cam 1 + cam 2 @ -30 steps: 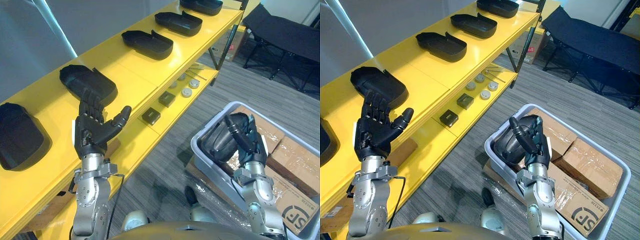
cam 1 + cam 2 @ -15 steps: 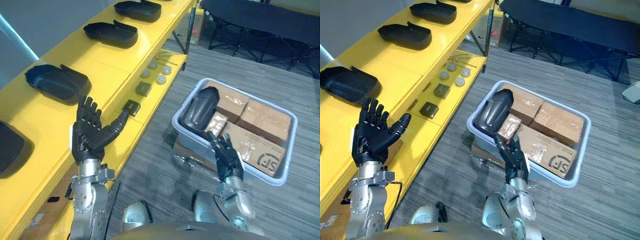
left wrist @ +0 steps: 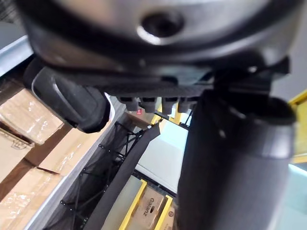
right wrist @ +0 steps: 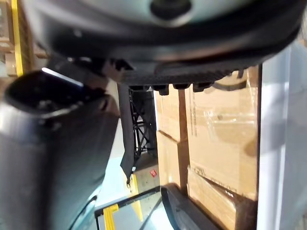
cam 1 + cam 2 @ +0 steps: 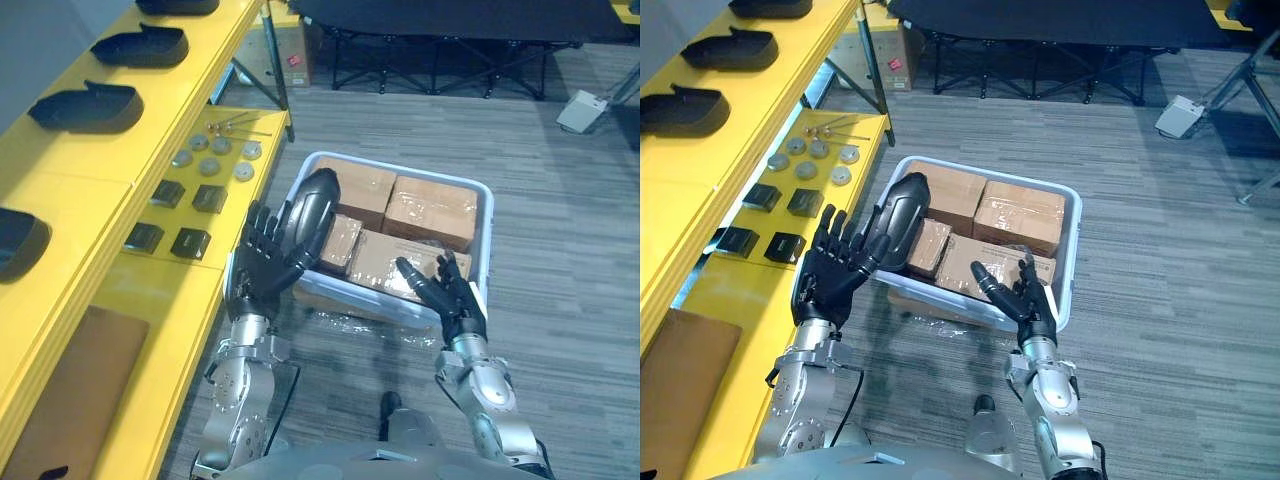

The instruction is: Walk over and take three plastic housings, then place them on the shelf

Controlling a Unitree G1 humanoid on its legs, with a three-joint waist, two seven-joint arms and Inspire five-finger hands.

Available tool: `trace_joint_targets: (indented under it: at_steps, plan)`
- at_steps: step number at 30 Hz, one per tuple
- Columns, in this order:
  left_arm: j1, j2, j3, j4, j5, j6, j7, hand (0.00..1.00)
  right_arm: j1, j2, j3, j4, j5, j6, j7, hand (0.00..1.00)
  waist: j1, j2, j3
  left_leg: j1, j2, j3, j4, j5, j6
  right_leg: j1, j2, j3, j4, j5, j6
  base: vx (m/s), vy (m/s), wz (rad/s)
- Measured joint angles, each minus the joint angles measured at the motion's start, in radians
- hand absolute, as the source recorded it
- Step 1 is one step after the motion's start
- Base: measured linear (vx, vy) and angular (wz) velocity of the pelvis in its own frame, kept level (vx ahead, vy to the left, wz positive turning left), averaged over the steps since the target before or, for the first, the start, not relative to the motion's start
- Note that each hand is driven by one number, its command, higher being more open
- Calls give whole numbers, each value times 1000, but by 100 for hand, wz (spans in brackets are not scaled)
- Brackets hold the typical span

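The cardboard box (image 5: 340,245) goes out of sight under the housing's edge, so the robot should expect the rest of that box to be hidden underneath when it lifts the black housing (image 5: 310,218).
A black plastic housing (image 5: 312,210) leans upright in the left end of a grey bin (image 5: 487,240) on the floor. My left hand (image 5: 262,265) is open just outside that end, fingers spread close to the housing (image 3: 67,98), holding nothing. My right hand (image 5: 445,295) hovers open and empty at the bin's near edge, over the boxes. Four more housings lie on the yellow shelf's top board: three in a row, a fourth at the picture's left edge.
Several taped cardboard boxes (image 5: 435,205) pack the bin beside the housing. The lower shelf board carries dark square blocks (image 5: 190,243) and round discs (image 5: 210,165). A black folding cot (image 5: 430,20) stands beyond the bin, a white object (image 5: 580,110) on the floor to the right.
The view has swung from the shelf down to the bin. My left hand left the shelf side and came beside the binned housing. My right hand drew back from that housing.
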Motion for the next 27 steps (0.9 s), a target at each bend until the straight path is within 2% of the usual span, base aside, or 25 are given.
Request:
trace_joint_targets:
  at_steps: [1, 2, 3, 4, 6, 8, 10, 11, 14, 17, 19, 22, 27]
  plan:
    - [-2, 6, 0, 11, -4, 0, -1, 100, 6, -1, -10, -1, -38, 0, 0, 100, -3, 7, -5, 29, -16, 5, -61, -12, 18, 5, 1, -6, -7, 7, 8, 10, 92, -11]
    - [-2, 7, 1, 13, -7, 0, -5, 100, 5, -2, -9, -3, -50, 0, 0, 100, -2, 7, -5, 47, -26, -5, -101, -11, 18, 5, 1, -9, -11, 11, 15, 1, 103, 14]
    - [-3, 10, 1, 14, -8, 0, -19, 100, -8, -3, 0, -7, -83, 0, -1, 100, 1, 15, -10, 65, -36, -9, -163, -18, 8, -1, 2, -15, -20, 19, 28, -35, 118, 12]
    - [-5, 15, 0, 23, -6, 1, -37, 100, -35, -3, 13, -6, -115, 13, -5, 100, 9, 12, -8, 69, -48, -9, -190, -21, -19, -8, -3, -16, -29, 35, 44, -51, 133, 6]
    - [-3, 35, -4, 46, 0, 8, -50, 100, -90, 1, 46, 9, -151, 42, -27, 100, 31, -11, -4, 70, -79, -6, -189, -20, -24, 1, -34, -17, -57, 64, 62, -73, 162, -1]
    - [2, 50, -5, 53, -7, 30, -65, 100, -145, 5, 82, 53, -151, 44, -48, 100, 51, -24, -3, 72, -115, -16, -186, -21, -21, 27, -68, -31, -92, 89, 81, -70, 176, 21]
    - [2, 70, -6, 53, 3, 35, -65, 100, -208, 10, 100, 114, -176, 49, -70, 100, 68, -32, 3, 64, -147, -37, -174, -25, -6, 50, -100, -51, -114, 104, 98, -89, 164, 39]
    - [-2, 77, 0, 48, 4, 35, -62, 100, -296, 10, 108, 190, -193, 65, -95, 100, 94, -37, 9, 31, -167, -58, -140, -33, 7, 50, -121, -69, -117, 115, 103, -104, 127, 40]
    - [-8, 83, 8, 35, 2, 35, -62, 100, -426, 9, 102, 290, -216, 83, -154, 100, 116, -45, 33, -20, -177, -94, -88, -42, 15, 44, -132, -98, -117, 126, 105, -100, 63, 36]
    - [-12, 95, 3, 12, 2, 36, -67, 100, -633, 4, 68, 420, -274, 116, -264, 100, 152, -48, 103, -78, -182, -131, -22, -57, 21, 40, -138, -127, -115, 138, 104, -150, 40, 31]
    - [-16, 95, -14, 12, 1, 36, -77, 100, -782, -21, 46, 531, -311, 131, -362, 100, 190, -43, 145, -123, -186, -146, 13, -62, 24, 20, -142, -143, -115, 149, 100, -120, 35, 17]
    - [-38, 105, -45, 13, 1, 36, -82, 100, -939, -89, 36, 683, -309, 131, -464, 100, 223, -29, 199, -167, -198, -176, 38, -53, 32, 10, -150, -168, -116, 161, 103, -60, 31, 30]
    - [-56, 112, -79, 22, -4, 22, -84, 100, -1046, -166, 36, 754, -305, 132, -582, 100, 244, -23, 250, -197, -213, -199, 55, -48, 39, 4, -161, -186, -113, 168, 108, -2, 29, 16]
